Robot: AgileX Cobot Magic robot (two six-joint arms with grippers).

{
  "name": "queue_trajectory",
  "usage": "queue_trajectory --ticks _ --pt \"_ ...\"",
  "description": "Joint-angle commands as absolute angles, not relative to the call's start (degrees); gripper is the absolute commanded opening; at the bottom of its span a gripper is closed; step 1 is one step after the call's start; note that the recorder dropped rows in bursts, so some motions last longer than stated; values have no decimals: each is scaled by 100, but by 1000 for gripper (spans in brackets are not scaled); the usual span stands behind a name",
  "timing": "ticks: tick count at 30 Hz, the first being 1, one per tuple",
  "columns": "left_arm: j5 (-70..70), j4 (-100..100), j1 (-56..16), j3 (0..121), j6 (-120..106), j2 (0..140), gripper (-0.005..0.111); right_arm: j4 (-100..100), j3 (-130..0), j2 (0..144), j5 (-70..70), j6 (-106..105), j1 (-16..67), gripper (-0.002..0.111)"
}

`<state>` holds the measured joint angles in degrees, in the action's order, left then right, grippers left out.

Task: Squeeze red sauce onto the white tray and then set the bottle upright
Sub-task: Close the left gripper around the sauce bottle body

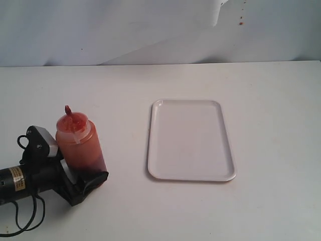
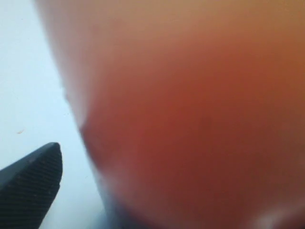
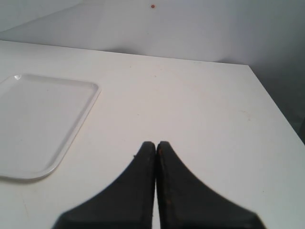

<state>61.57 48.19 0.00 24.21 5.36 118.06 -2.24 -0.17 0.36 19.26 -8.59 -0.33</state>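
Note:
The red sauce (image 1: pixel 86 153) should fall in small blobs when I tilt and squeeze the bottle, because the nozzle narrows to a thin red tip (image 1: pixel 67 110).
The bottle (image 1: pixel 79 143) stands upright on the table at the left, tinted red-orange, with the red sauce (image 1: pixel 83 153) dark in its lower half and its nozzle pointing up. My left gripper (image 1: pixel 83 166) is open around the bottle's base. In the left wrist view the bottle (image 2: pixel 190 119) fills the picture as a blur, and one black finger (image 2: pixel 35 183) stands apart from its side. The white tray (image 1: pixel 190 140) lies flat at the centre, plain white, to the right of the bottle. My right gripper (image 3: pixel 156 145) is shut with nothing in it, hovering over bare table right of the tray (image 3: pixel 43 119).
The white table's far edge (image 1: pixel 160 64) meets a pale backdrop that carries a few small red specks (image 1: pixel 241 22). The table's right edge (image 3: pixel 274 105) shows in the right wrist view. A black cable (image 1: pixel 25 216) loops under the left arm.

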Motion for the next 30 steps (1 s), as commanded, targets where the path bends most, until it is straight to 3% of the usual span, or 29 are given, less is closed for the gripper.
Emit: queue_trajectory --ticks 1,10,13,16,23,24,30 --pt "6251 4846 -21 2611 611 11906 97 -210 0 0 1912 -850 -67 0" --pt "6253 5031 -21 2900 599 12161 96 -210 0 0 1912 -850 -67 0" --pt "6277 5073 -21 2939 588 12161 89 -210 0 0 1912 -850 -67 0" --pt "6277 5087 -21 2964 574 12161 71 -210 0 0 1912 -850 -67 0" --pt "6277 5153 -21 2964 559 12161 13 -210 0 0 1912 -850 -67 0" --pt "6277 5173 -21 2964 559 12161 1 -210 0 0 1912 -850 -67 0" --pt "6507 5198 -21 2964 560 12161 0 -210 0 0 1912 -850 -67 0"
